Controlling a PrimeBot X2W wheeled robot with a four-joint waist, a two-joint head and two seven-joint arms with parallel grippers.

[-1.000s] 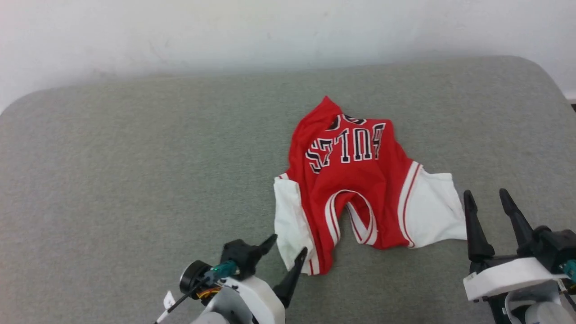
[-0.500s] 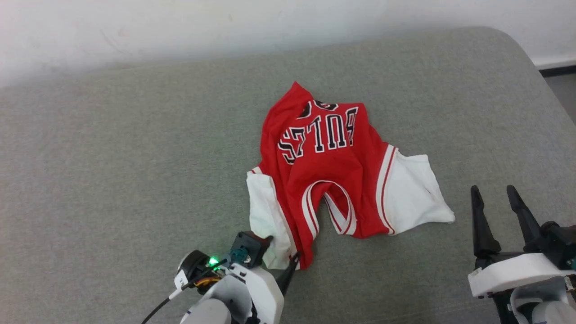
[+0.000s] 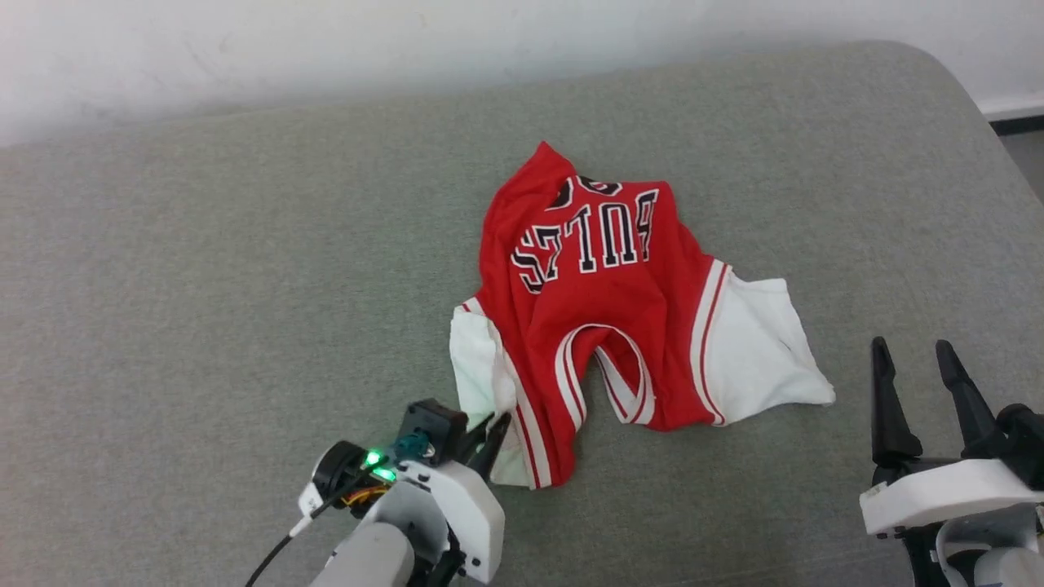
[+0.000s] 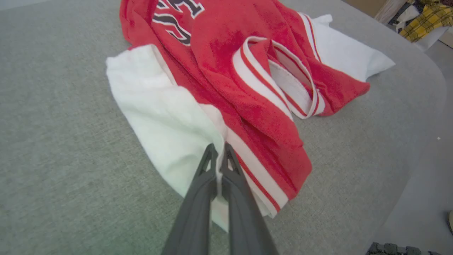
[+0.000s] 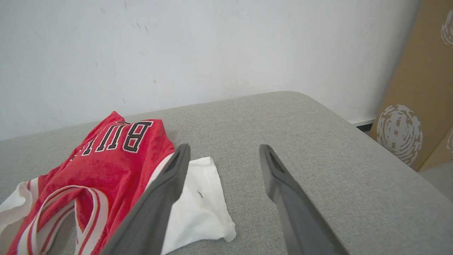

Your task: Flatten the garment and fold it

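The black lettering breaks off at the far fold of the garment [image 3: 607, 293], so the garment will fall open into a longer red body when I lift it.
The garment [image 3: 612, 326], a red jersey with white sleeves, striped trim and black lettering, lies crumpled on the grey cushion [image 3: 204, 285]. Its collar faces me. My left gripper [image 3: 488, 430] is shut on a fold of the garment's left white sleeve [image 4: 166, 117], and in the left wrist view the fingers [image 4: 226, 166] pinch the white cloth [image 4: 216, 148] next to the striped trim. My right gripper [image 3: 913, 383] stands open to the right of the other white sleeve [image 3: 758, 350], apart from it. In the right wrist view that gripper [image 5: 223, 148] has the end of that sleeve and bare cushion showing beyond its fingers, with the rest of the garment [image 5: 116, 156] to its left.
A white wall [image 3: 408, 49] runs behind the cushion. The cushion's rounded right edge [image 3: 995, 139] drops to the floor. A brown cardboard box [image 5: 421, 88] stands beyond that edge, and a yellow plaid cloth [image 4: 424, 17] lies farther off.
My left gripper has moved onto the left sleeve and shut on a fold of it. The head camera has shifted, so the whole picture moved. The right gripper stays open.
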